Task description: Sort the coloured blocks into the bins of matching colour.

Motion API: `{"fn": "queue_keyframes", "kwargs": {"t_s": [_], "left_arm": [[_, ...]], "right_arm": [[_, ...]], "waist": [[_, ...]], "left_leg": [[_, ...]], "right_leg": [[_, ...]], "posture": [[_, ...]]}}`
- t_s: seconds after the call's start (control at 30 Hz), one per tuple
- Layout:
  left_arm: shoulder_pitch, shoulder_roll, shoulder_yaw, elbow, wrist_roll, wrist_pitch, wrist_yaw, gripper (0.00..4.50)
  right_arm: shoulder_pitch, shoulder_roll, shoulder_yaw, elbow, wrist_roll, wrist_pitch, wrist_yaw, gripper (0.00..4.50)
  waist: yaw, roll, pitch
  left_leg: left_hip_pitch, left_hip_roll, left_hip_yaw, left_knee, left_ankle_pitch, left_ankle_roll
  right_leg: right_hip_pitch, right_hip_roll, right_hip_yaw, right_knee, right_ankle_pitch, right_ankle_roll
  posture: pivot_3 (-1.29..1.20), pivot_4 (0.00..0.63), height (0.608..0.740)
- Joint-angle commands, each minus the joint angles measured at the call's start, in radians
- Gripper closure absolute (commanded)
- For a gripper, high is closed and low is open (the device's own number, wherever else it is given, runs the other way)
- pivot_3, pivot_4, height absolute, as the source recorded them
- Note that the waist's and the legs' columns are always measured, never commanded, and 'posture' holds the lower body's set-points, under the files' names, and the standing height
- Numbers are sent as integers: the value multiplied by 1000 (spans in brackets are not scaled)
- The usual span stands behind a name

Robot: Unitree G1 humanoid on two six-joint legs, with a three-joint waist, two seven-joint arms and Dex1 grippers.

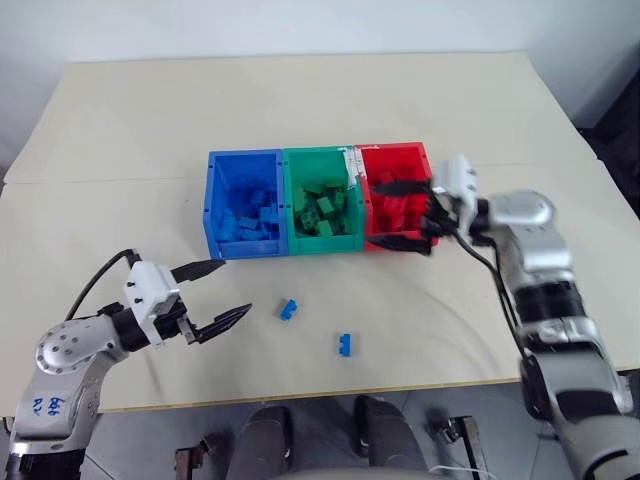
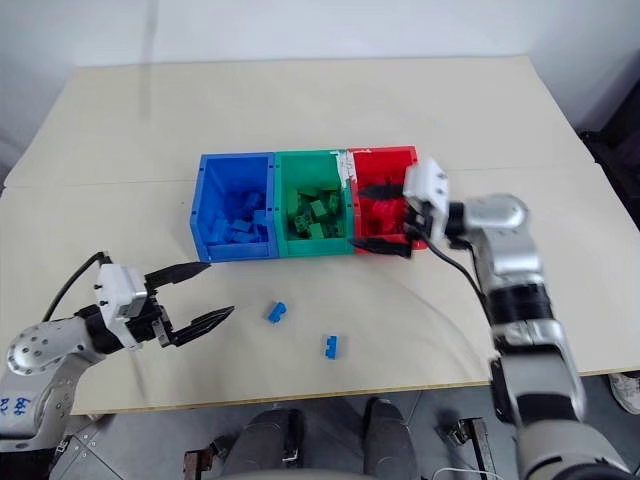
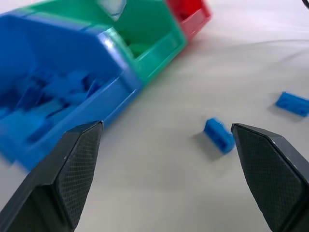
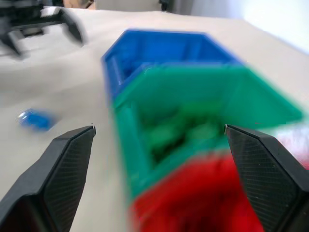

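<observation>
The two loose blue blocks both belong in the blue bin, so the robot's left gripper should move back while the right gripper first brings the block that is near the front edge.
Three bins stand side by side mid-table: a blue bin, a green bin and a red bin, each holding several blocks of its own colour. Two blue blocks lie loose on the table in front of them, one nearer the bins and one closer to the front edge. My left gripper is open and empty, low over the table left of the nearer blue block. My right gripper is open and empty over the red bin, pointing left across it.
The beige table stretches wide behind the bins and to either side. Its front edge runs just below the loose blocks. A black cable loops off my left wrist.
</observation>
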Motion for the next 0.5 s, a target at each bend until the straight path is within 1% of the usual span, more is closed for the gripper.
{"fn": "queue_keyframes", "kwargs": {"t_s": [0.03,0.1,0.2,0.23,0.27,0.3,0.4,0.5], "left_arm": [[-49,23,-41,35,6,-12,-55,0],[-77,28,-62,57,-2,-19,-93,0],[-103,29,-77,81,-6,-37,-133,0],[-120,27,-88,96,-6,-42,-150,0],[-139,22,-96,115,-3,-55,-162,0],[-152,13,-98,129,-12,-67,-178,0],[-169,15,-93,150,-7,-72,-181,0],[-147,22,-73,127,-16,-58,-169,0]], "right_arm": [[151,-90,-146,-111,87,-28,30,40],[255,-124,-207,-152,107,-47,25,40],[369,-165,-268,-197,128,-37,17,40],[408,-185,-292,-187,128,-22,13,40],[441,-191,-316,-164,118,-65,13,40],[466,-192,-332,-152,114,-91,13,40],[506,-184,-340,-192,124,-81,-18,40],[522,-180,-331,-226,131,-78,-31,40]], "waist": [[3,1,0],[5,0,0],[7,0,0],[7,0,0],[9,0,0],[10,0,0],[7,0,0],[5,0,0]], "left_leg": [[0,0,1,0,0,0],[1,1,2,1,0,0],[3,2,5,2,0,0],[3,3,6,3,0,-1],[3,3,6,4,0,-1],[3,3,6,7,0,-1],[4,4,6,11,0,-1],[6,6,6,11,0,-1]], "right_leg": [[0,0,0,0,0,0],[0,1,1,0,0,0],[0,2,2,1,0,0],[0,3,2,1,0,0],[0,3,3,2,0,1],[1,3,3,2,0,1],[2,3,3,2,1,0],[1,3,4,2,4,1]], "posture": [[0,150,740],[0,150,740],[0,150,740],[0,150,740],[0,150,740],[0,150,740],[0,150,740],[0,150,740]]}}
